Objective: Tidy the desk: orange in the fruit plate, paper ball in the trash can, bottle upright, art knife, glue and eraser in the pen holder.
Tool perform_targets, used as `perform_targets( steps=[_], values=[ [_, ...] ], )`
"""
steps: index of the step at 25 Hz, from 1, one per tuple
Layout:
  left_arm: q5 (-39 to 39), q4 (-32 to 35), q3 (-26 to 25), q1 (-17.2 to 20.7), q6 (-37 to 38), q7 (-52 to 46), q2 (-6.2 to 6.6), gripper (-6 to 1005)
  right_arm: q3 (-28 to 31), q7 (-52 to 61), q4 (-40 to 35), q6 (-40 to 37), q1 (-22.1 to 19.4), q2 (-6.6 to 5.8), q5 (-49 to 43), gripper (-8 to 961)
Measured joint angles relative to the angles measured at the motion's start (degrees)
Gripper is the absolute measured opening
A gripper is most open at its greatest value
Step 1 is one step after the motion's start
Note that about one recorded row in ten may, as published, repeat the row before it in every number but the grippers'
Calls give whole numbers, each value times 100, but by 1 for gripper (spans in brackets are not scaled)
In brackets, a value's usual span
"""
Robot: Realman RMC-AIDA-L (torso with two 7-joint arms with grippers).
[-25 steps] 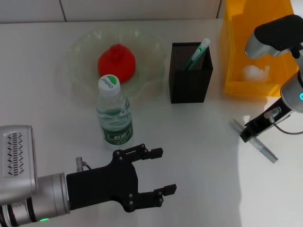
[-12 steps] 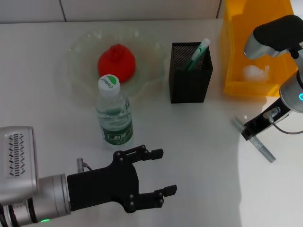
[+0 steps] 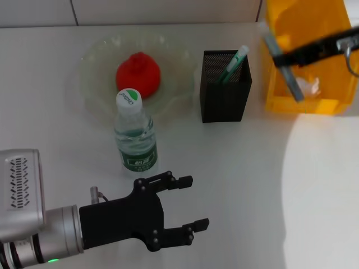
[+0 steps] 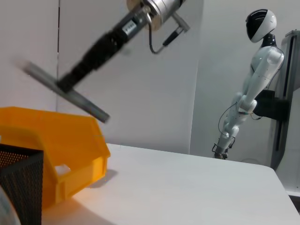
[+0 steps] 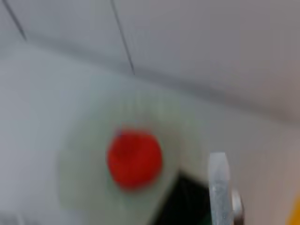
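Note:
The art knife [image 3: 291, 83] is tilted in my right gripper over the yellow trash can, so next I turn it upright above the pen holder's opening [image 3: 217, 67] before I lower it in.
My right gripper [image 3: 282, 58] is shut on the grey art knife [image 3: 294, 84] and holds it tilted in the air in front of the yellow trash can [image 3: 305, 103]. The left wrist view shows the knife [image 4: 87, 105] above the bin. The white paper ball [image 3: 307, 85] lies inside the bin. The black mesh pen holder [image 3: 226, 95] holds the green glue [image 3: 235, 63]. The orange [image 3: 138, 74] rests in the fruit plate [image 3: 92, 84]. In front of the plate the bottle [image 3: 136, 135] stands upright. My left gripper [image 3: 187, 203] hangs open near the table's front. The eraser is out of view.
The white table [image 3: 252, 185] runs out to the right of the left gripper. A wall [image 3: 168, 11] stands behind the plate and the bin. In the left wrist view a white humanoid robot [image 4: 255, 79] stands far off beyond the table.
The right gripper has lifted the art knife off the table at the right and swung it up and back, in front of the trash can. The left arm has not moved.

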Motion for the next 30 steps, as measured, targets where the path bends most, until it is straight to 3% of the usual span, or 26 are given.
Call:
perform_targets(
  steps=[1, 2, 3, 5, 10, 14, 15, 16, 17, 20, 30],
  values=[
    [-1, -4, 0, -15, -6, 0, 0, 788, 0, 0, 0, 0, 0, 0, 0, 136],
    [-3, -4, 0, -28, -11, 0, 0, 788, 29, -424, 145, 829, -274, -3, 964, 135],
    [-2, -5, 0, -33, -14, 0, 0, 788, 29, -424, 145, 829, -274, -3, 964, 135],
    [0, -6, 0, -57, -22, 0, -4, 788, -168, -1238, 816, 1682, -422, -8, 1983, 135],
    [-9, -7, 0, -81, -24, 0, -9, 788, -273, -2294, 1932, 2339, -198, 6, 2509, 133],
    [-24, -7, 0, -94, -27, 0, -9, 788, -269, -2993, 2405, 2610, -195, 14, 2922, 132],
    [-24, -7, 0, -94, -27, 0, -9, 788, -228, -3817, 2942, 2701, -227, 10, 3649, 132],
    [-26, -7, 0, -96, -31, 0, -10, 788, -228, -3817, 2942, 2701, -227, 10, 3649, 131],
    [-28, -7, -1, -99, -36, 0, -11, 788, -206, -4553, 3469, 2680, -234, -9, 4364, 131],
    [-30, -7, -7, -105, -43, 0, -18, 788, -189, -5436, 4061, 2649, -235, -22, 5083, 139],
    [-33, -7, -6, -117, -43, 0, -18, 788, -235, -6582, 4943, 2799, -131, 7, 5468, 164]
  ],
)
